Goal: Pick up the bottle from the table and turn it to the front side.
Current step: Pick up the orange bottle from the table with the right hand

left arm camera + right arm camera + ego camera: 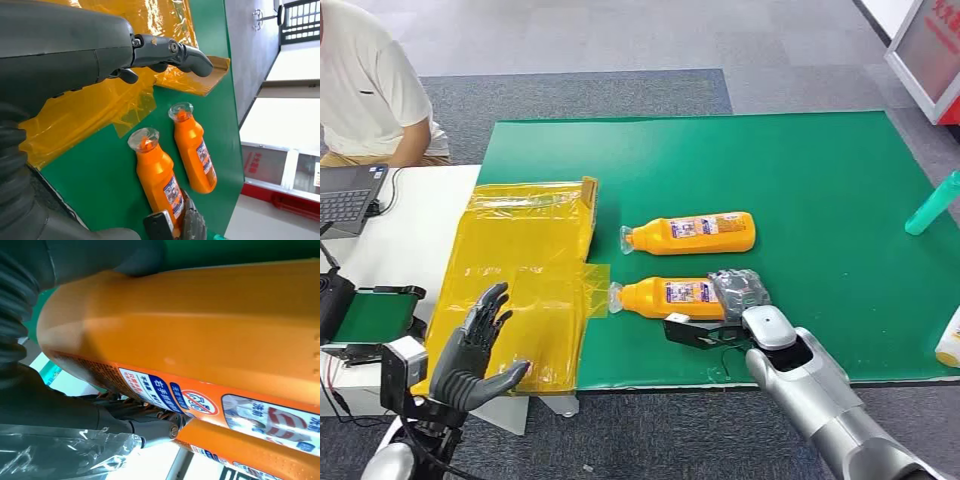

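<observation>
My gripper will bring up a big-lettered front label hidden underneath when it turns the near orange bottle (pixel 652 297), because a small-print label (pixel 690 292) shows on top.
Two orange bottles lie on their sides on the green mat (pixel 810 180), clear caps toward the yellow-taped cardboard. At the base end of the near bottle (pixel 667 297) (pixel 158 175) (pixel 188 325) my right hand (pixel 739 295) (pixel 188 225), partly covered in clear plastic, grips it while it still lies on the mat. Up close, the thumb lies over the bottle and a finger (pixel 151 430) sits between it and the far bottle (pixel 693 233) (pixel 194 155) (pixel 245 450). My left hand (pixel 475 350) (pixel 170 50) hovers over the cardboard, fingers spread, holding nothing.
Cardboard wrapped in yellow tape (pixel 524 270) covers the mat's left edge and part of the white table (pixel 410 230). A teal bottle (pixel 933 205) and a white-yellow one (pixel 950 340) lie at the right edge. A person (pixel 365 90) sits by a laptop (pixel 346 195) at the far left.
</observation>
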Robot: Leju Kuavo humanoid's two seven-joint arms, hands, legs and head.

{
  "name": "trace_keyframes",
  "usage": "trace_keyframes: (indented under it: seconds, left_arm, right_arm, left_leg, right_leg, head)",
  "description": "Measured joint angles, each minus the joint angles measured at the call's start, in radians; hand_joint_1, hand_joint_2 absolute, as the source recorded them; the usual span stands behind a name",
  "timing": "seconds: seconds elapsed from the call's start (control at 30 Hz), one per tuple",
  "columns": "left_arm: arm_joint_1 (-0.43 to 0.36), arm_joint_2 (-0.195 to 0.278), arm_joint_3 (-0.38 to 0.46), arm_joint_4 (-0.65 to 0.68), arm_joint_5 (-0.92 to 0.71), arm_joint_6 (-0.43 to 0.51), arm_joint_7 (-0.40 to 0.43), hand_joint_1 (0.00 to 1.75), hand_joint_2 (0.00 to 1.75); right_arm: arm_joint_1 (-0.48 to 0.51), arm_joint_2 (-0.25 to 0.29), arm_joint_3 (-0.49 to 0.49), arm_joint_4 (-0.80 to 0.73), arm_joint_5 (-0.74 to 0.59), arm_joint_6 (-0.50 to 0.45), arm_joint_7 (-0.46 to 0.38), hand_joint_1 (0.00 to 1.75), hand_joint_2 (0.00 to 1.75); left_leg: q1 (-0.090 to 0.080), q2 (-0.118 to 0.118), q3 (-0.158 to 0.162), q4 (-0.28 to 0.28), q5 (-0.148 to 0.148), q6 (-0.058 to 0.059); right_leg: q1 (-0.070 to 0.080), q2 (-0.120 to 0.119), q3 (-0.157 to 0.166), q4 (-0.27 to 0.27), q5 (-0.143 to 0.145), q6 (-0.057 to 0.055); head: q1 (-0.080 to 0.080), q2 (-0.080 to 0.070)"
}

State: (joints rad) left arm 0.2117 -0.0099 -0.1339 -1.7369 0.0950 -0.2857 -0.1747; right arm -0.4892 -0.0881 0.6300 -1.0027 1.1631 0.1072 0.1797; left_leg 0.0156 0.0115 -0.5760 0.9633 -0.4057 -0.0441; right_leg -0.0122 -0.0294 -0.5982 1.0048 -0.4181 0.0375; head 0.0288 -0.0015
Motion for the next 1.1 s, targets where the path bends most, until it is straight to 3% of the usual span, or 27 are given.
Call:
trace_keyframes:
  seconds: [0.33, 0.47, 0.57, 0.63, 0.87, 1.1]
  left_arm:
    - [0.000, 0.000, 0.000, 0.000, 0.000, -0.001, -0.001, 0.00, 1.75]
    - [0.006, 0.002, 0.000, 0.000, -0.002, 0.000, -0.016, 0.00, 1.75]
    - [0.014, 0.007, 0.001, 0.000, -0.008, -0.003, -0.045, 0.00, 1.75]
    - [0.017, 0.012, 0.002, 0.000, -0.011, -0.005, -0.059, 0.00, 1.75]
    - [0.005, 0.020, 0.002, 0.000, -0.012, -0.004, -0.083, 0.00, 1.75]
    - [-0.019, 0.020, 0.001, 0.000, 0.024, -0.003, -0.098, 0.00, 1.75]
  right_arm:
    - [0.000, 0.000, -0.002, 0.004, -0.059, -0.013, -0.017, 1.75, 1.75]
    - [0.031, 0.000, -0.060, -0.033, -0.328, 0.009, -0.114, 1.75, 1.75]
    - [0.115, -0.004, -0.136, -0.125, -0.599, 0.040, -0.229, 1.75, 1.75]
    - [0.182, -0.008, -0.181, -0.207, -0.704, 0.046, -0.278, 1.75, 1.75]
    - [0.349, -0.017, -0.274, -0.454, -0.897, 0.059, -0.380, 1.75, 1.75]
    - [0.423, -0.017, -0.303, -0.586, -0.983, 0.074, -0.422, 1.75, 1.75]
  left_leg:
    - [0.000, 0.000, 0.000, 0.000, 0.000, 0.000]
    - [0.000, 0.000, 0.000, 0.001, 0.000, 0.000]
    - [0.000, 0.000, 0.000, 0.001, 0.000, 0.000]
    - [0.000, 0.000, -0.002, 0.001, -0.001, 0.001]
    - [0.000, 0.000, -0.004, 0.001, -0.001, 0.001]
    - [0.000, 0.000, -0.004, 0.002, -0.001, 0.001]
  right_leg:
    - [0.000, 0.000, 0.000, 0.000, 0.000, 0.000]
    - [0.000, 0.000, 0.000, 0.000, 0.000, 0.000]
    - [0.000, 0.000, -0.001, 0.000, 0.000, 0.000]
    - [0.000, -0.001, -0.002, 0.000, 0.000, 0.001]
    - [0.000, 0.000, -0.004, 0.000, 0.000, 0.001]
    - [0.000, 0.000, -0.004, 0.000, 0.000, 0.000]
  head:
    - [0.000, 0.000]
    - [0.000, 0.000]
    - [0.000, 0.000]
    - [0.000, 0.000]
    - [0.000, 0.000]
    - [0.000, 0.000]
